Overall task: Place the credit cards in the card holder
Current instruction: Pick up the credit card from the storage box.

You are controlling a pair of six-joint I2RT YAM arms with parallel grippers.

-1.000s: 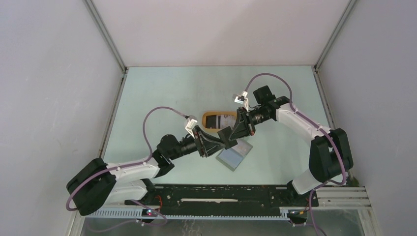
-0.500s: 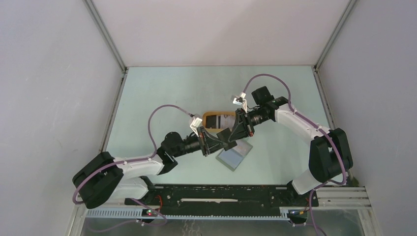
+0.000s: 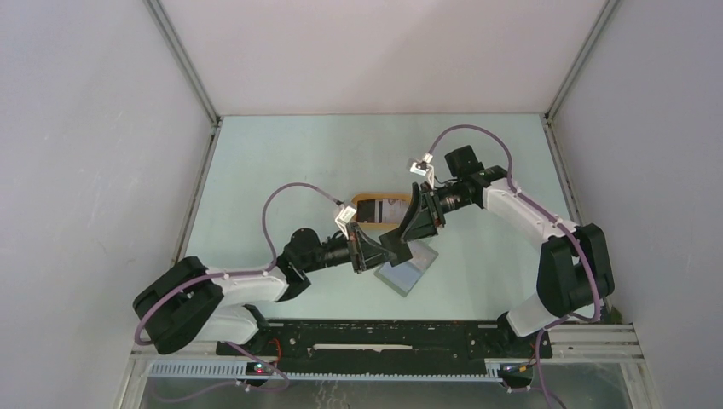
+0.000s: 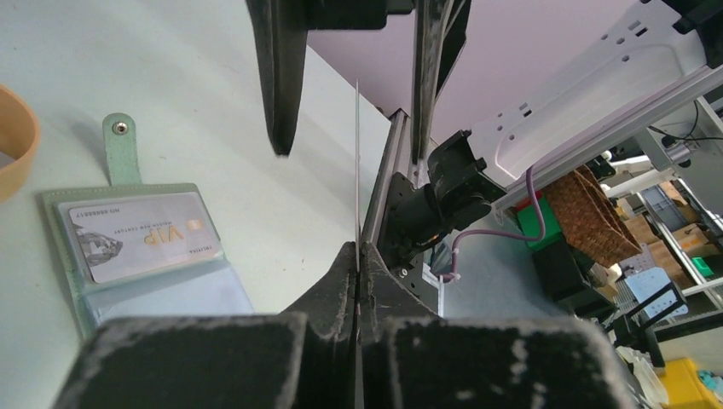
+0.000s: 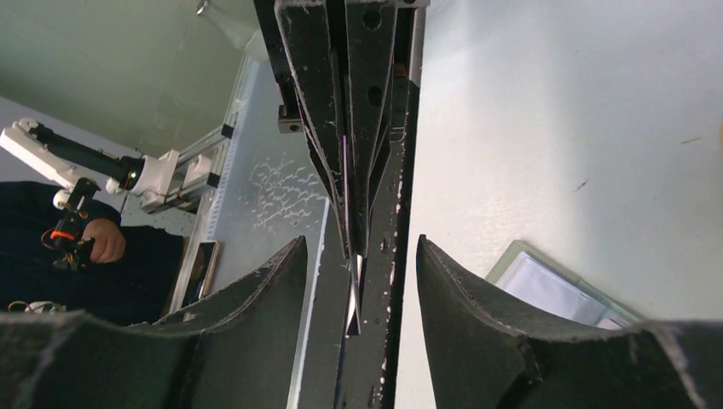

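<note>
My left gripper covers the credit card's end [image 4: 357, 228] that must enter the card holder, so next my right gripper takes the opposite end [image 4: 356, 98] and inserts the card.
My left gripper [image 4: 358, 249] is shut on a credit card [image 4: 356, 170], which shows only as a thin upright edge. My right gripper [image 5: 358, 273] stands open around the same card [image 5: 351, 298], with its fingers [image 4: 277, 77] apart on either side and not touching it. Both grippers meet above the table in the top view, left gripper [image 3: 385, 250] and right gripper [image 3: 397, 239]. The grey-green card holder [image 4: 68, 281] lies open below them, with a whitish VIP card [image 4: 141, 234] in a pocket and its snap tab [image 4: 119, 149] spread out. The card holder [image 3: 407, 271] sits just in front of the grippers.
An orange oval tray [image 3: 367, 203] lies just behind the grippers, and its rim [image 4: 17, 141] shows at the left of the left wrist view. The black rail [image 3: 384, 336] with the arm bases runs along the near table edge.
The left gripper has moved in and shut on the card. The right gripper, shut on it before, has opened and let it go.
</note>
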